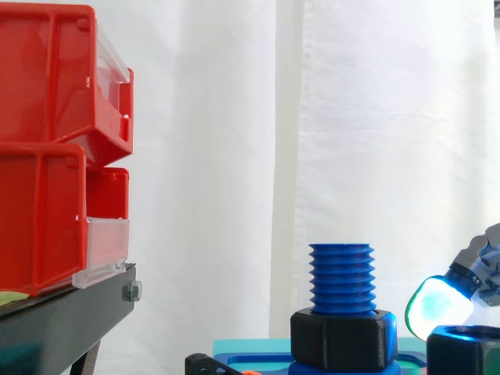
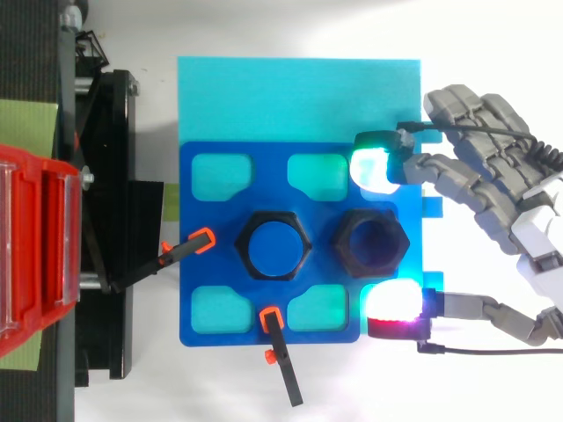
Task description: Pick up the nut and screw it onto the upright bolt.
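Closely stacked ridges point(image 1: 342, 279) run around the blue bolt, so I expect the loose nut point(image 1: 466, 351) to sit high and move down only bit by bit as I turn it.
A blue upright bolt point(image 1: 341, 277) stands on the blue fixture plate point(image 2: 211, 211), with a black hex nut point(image 2: 275, 244) around its base. A second black nut point(image 2: 369, 243) lies loose on the plate just to the right of the bolt, and its rim shows low at the right in the side view point(image 1: 467, 351). My hand point(image 2: 519, 189) comes in from the right and is open. One glowing fingertip point(image 2: 374, 169) sits beyond the loose nut and a glowing thumb pad point(image 2: 393, 303) sits on its near side. Both pads are close to the nut; I cannot tell whether they touch it.
Stacked red bins point(image 1: 47, 156) on a black stand point(image 1: 70, 312) fill the left. Two black clamps with orange tips point(image 2: 202, 240) point(image 2: 270, 318) hold the plate, which rests on a cyan board point(image 2: 290, 97).
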Controlling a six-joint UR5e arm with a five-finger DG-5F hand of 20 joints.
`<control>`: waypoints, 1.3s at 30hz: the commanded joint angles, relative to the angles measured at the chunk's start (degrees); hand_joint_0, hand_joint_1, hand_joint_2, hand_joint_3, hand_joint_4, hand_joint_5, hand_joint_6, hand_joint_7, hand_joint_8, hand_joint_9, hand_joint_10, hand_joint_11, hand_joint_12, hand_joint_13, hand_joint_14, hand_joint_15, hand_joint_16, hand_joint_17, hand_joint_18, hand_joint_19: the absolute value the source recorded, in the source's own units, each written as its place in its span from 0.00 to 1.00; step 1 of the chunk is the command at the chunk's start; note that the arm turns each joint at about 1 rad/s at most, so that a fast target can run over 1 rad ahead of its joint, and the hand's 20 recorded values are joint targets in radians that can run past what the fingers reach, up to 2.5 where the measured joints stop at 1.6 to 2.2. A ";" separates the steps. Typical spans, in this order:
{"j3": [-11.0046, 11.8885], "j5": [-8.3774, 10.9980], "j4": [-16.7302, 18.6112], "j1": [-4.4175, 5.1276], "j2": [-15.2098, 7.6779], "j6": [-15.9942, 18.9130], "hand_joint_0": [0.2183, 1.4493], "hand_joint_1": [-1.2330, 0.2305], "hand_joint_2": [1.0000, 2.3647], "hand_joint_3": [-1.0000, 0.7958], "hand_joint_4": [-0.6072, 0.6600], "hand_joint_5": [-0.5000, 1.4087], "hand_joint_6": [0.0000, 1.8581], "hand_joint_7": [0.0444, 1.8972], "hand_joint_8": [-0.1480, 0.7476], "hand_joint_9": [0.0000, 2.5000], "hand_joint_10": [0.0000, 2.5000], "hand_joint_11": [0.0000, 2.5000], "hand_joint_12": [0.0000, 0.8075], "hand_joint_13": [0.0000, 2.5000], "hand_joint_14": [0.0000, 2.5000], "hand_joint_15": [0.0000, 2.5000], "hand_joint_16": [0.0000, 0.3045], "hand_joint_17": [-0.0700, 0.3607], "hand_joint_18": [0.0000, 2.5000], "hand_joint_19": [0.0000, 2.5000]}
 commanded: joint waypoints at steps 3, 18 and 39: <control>0.01 -0.32 -0.09 0.00 0.07 0.00 0.16 0.32 0.00 0.28 0.61 0.12 0.27 0.35 0.46 0.02 0.00 0.00 0.48 0.09 0.00 0.00 0.20 0.48 0.07 0.00; 0.01 -0.50 -0.17 -0.09 -0.02 0.00 0.17 0.30 0.00 0.28 0.61 0.12 0.27 0.41 0.45 0.03 0.00 0.00 0.48 0.09 0.00 0.00 0.20 0.48 0.08 0.00; 0.01 -0.76 -0.26 -0.09 0.07 0.00 0.21 0.28 0.00 0.28 0.61 0.12 0.27 0.43 0.44 0.03 0.00 0.00 0.45 0.10 0.00 0.00 0.19 0.46 0.09 0.00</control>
